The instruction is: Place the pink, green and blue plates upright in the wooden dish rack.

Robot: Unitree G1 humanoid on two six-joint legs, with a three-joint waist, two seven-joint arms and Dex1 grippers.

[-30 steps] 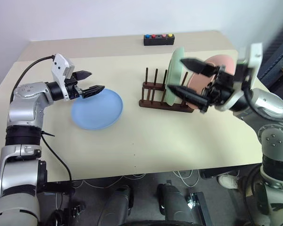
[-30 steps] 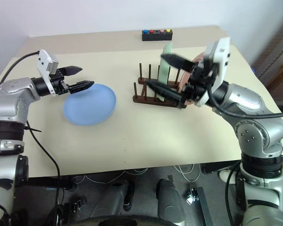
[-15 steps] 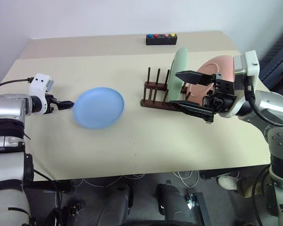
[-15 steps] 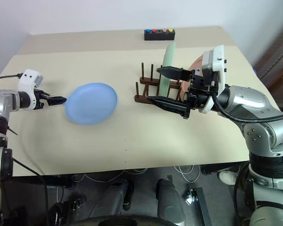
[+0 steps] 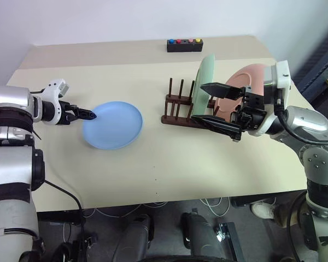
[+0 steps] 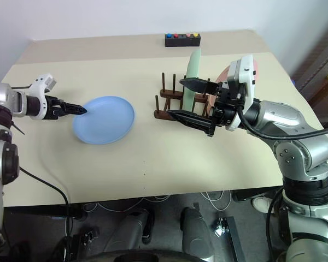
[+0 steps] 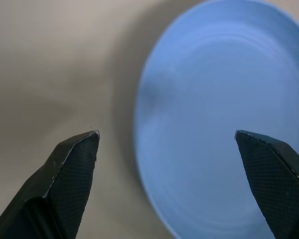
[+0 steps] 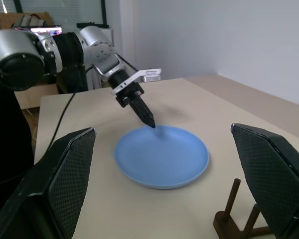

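Observation:
The robot's left gripper should lift the blue plate [image 5: 113,125] upright by the plate's rim [image 5: 87,123] and pass it over, because the plate lies flat, far from the right gripper by the rack.
The blue plate [image 5: 112,124] lies flat on the table, left of the wooden dish rack [image 5: 180,109]. My left gripper [image 5: 86,114] hangs low at the plate's left rim, pointing toward it. The left wrist view shows its fingers [image 7: 72,174] open, with the plate's rim [image 7: 139,119] between them. The green plate [image 5: 205,82] stands upright in the rack. The pink plate [image 5: 250,79] leans just right of it, partly hidden by my right gripper [image 5: 206,105]. That gripper is open and empty in front of the rack, pointing left.
A small black box with coloured buttons [image 5: 184,45] sits at the table's far edge. Several free pegs [image 5: 176,90] stand at the rack's left end. Bare tabletop [image 5: 153,164] spreads in front of the plate and rack.
My left gripper has dropped from above the blue plate's left side to just off its left rim, and its wrist has rolled. The right gripper holds about the same place.

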